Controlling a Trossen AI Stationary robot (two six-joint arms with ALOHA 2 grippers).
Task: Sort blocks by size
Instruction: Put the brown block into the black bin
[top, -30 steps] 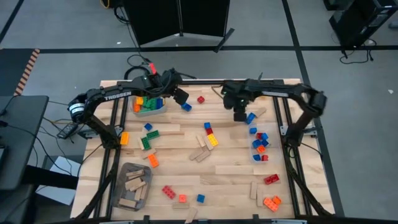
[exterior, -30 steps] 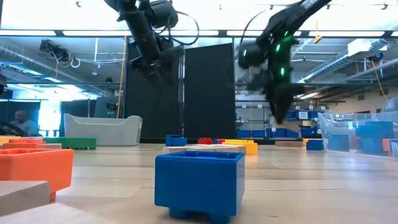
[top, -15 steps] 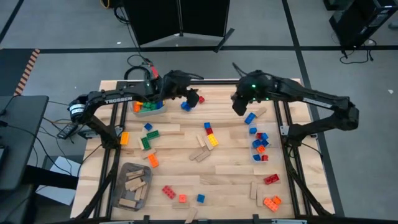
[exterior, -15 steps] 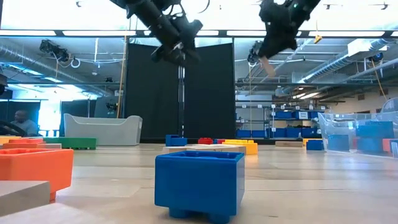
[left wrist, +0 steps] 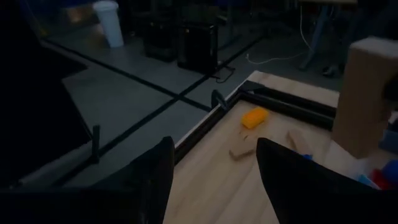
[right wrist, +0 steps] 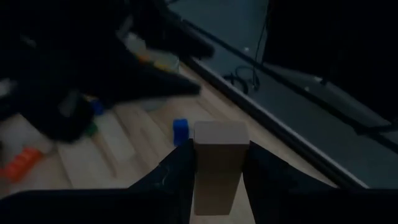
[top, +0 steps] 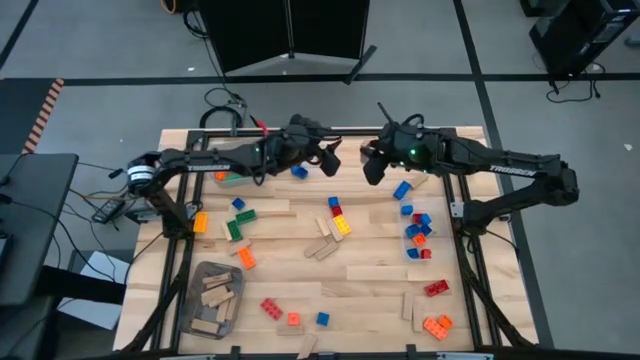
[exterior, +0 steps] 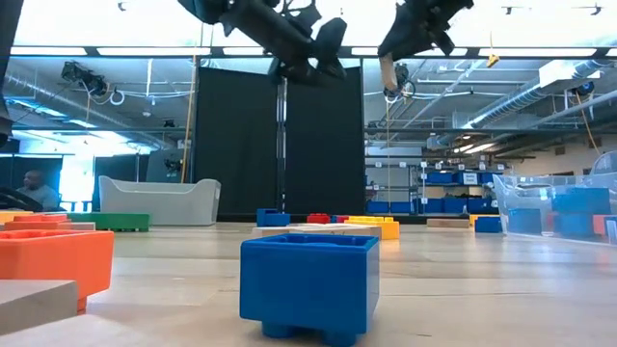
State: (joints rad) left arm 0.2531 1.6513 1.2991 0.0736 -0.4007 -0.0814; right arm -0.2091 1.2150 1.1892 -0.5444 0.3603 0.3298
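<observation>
The wooden block is in my right gripper, far from the black bin (top: 212,300), so my left gripper should grab the block's loose end (exterior: 388,77) and carry the block to the black bin.
My right gripper (top: 370,170) hangs high over the table's far middle, shut on a tan wooden block (right wrist: 217,168). The block also shows as a pale piece (exterior: 388,73) in the low view. Facing it from the left, my left gripper (top: 328,160) is open with nothing between its fingers (left wrist: 211,180). The left wrist view shows the held block (left wrist: 367,93) close in front of it. Studded bricks, red, blue, green, yellow and orange, such as a blue one (exterior: 308,284), lie scattered on the wooden table (top: 370,290) among loose wooden pieces (top: 322,245). My right gripper pinches the wooden block by its two long sides (right wrist: 217,186) between its two fingers (right wrist: 180,180). The block's free end sticks out past the fingertips. The fingers slant downward, and the block is lifted clear, far above the table.
A clear bin (top: 417,235) with blue and red bricks stands at the right. A second bin (top: 232,176) of mixed bricks sits far left, partly under my left arm. A grey tray (top: 213,297) of wooden pieces lies near left. More bricks (top: 436,323) lie near right.
My right gripper has risen from just above the table with the wooden block, rolling as it went, and drifted toward the table's left. My left gripper has travelled right from just right of the far-left bin toward the right gripper and tipped up to nearly level.
</observation>
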